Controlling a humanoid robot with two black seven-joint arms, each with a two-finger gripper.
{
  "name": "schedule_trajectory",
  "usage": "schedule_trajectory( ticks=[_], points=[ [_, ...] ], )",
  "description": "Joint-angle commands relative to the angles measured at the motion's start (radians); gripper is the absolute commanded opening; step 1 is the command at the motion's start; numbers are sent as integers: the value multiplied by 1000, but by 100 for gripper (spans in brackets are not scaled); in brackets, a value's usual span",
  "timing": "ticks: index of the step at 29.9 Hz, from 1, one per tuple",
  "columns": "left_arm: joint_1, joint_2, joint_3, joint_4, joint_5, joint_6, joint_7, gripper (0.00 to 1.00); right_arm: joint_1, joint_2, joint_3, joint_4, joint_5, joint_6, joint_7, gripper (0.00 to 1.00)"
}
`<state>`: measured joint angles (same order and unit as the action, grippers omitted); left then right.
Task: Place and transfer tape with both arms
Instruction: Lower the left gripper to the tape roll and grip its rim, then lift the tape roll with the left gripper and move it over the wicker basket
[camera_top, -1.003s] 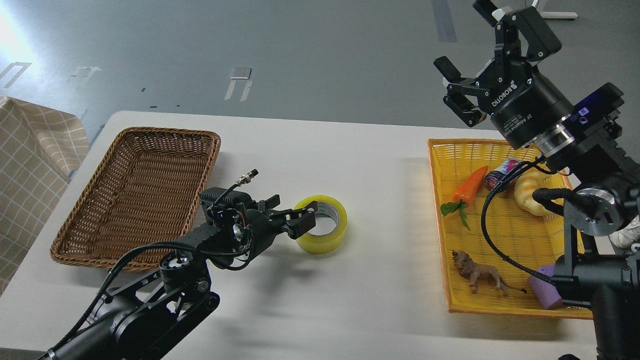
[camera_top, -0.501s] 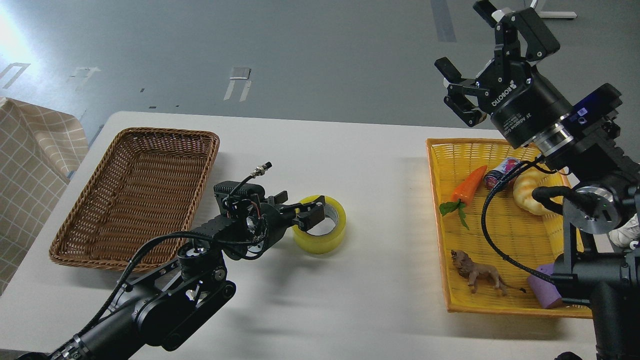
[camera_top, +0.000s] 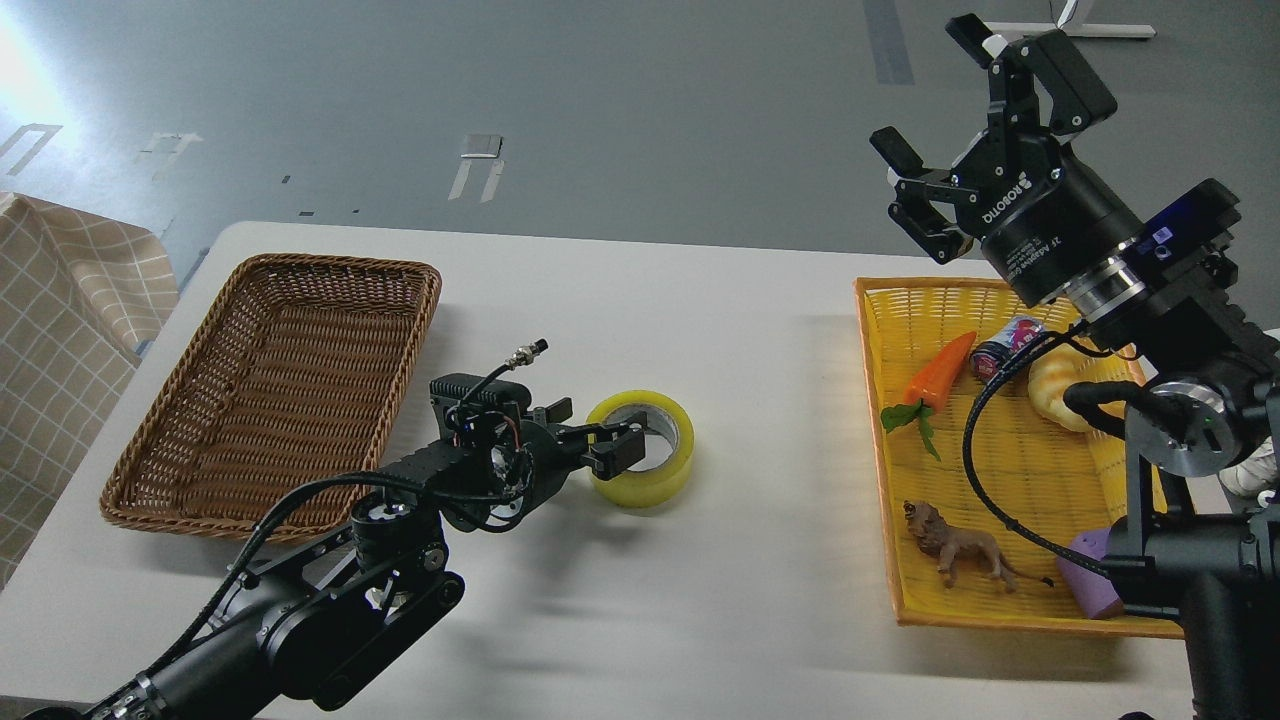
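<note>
Most of the tape (camera_top: 678, 446) sticks out beyond the finger inside its core (camera_top: 623, 448), so the tape will tilt as a round ring when the robot lifts it.
The tape (camera_top: 662, 468), a yellow translucent roll with a pale core, lies flat on the white table (camera_top: 740, 560) near the middle. My left gripper (camera_top: 588, 432) reaches it from the left, low over the table. It is open, with one finger inside the core and the other outside the roll's left wall. My right gripper (camera_top: 928, 92) is open and empty. It is raised high, above the far left corner of the yellow basket (camera_top: 882, 470), far from the tape.
A brown wicker basket (camera_top: 270, 385) stands at the left, empty. The yellow basket holds a carrot toy (camera_top: 940, 366), a small can (camera_top: 1005, 346), a croissant toy (camera_top: 1050, 388), a lion figure (camera_top: 955, 550) and a purple block (camera_top: 1085, 588). A checked cloth (camera_top: 60, 330) hangs at far left.
My left gripper has moved right towards the tape and then dropped lower, so its fingers now straddle the roll's left wall. The right gripper has shifted only slightly.
</note>
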<state>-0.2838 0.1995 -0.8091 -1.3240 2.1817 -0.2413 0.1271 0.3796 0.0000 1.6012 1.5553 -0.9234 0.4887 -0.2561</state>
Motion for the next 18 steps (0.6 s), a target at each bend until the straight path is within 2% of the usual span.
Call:
schedule_trajectory(
  ticks=[1, 3, 4, 5, 6, 8, 10, 16, 18],
  points=[
    [-5, 17, 1, 0, 0, -9, -1, 98, -2, 0, 3, -1, 0, 0, 0, 100],
    [-8, 18, 1, 2, 0, -18, -1, 97, -2, 0, 8, -3, 0, 0, 0, 100],
    [-8, 18, 1, 2, 0, -23, -1, 94, -4, 0, 8, -6, 0, 0, 0, 100],
    [-9, 17, 1, 2, 0, -29, -1, 86, -4, 0, 8, -7, 0, 0, 0, 100],
    [-9, 17, 1, 2, 0, -29, -1, 86, -4, 0, 8, -7, 0, 0, 0, 100],
    [-9, 20, 1, 5, 0, -55, -3, 71, -4, 0, 9, -7, 0, 0, 1, 100],
    [-12, 21, 1, 12, 0, -75, -7, 61, -4, 0, 11, -7, 0, 0, 1, 100],
    [-35, 24, 1, 43, 0, -104, -14, 61, -5, 0, 16, -11, 1, 0, 1, 100],
    [-43, 35, 1, 52, 0, -107, -14, 58, -11, 0, 17, -14, 1, 0, 1, 100]
  ],
)
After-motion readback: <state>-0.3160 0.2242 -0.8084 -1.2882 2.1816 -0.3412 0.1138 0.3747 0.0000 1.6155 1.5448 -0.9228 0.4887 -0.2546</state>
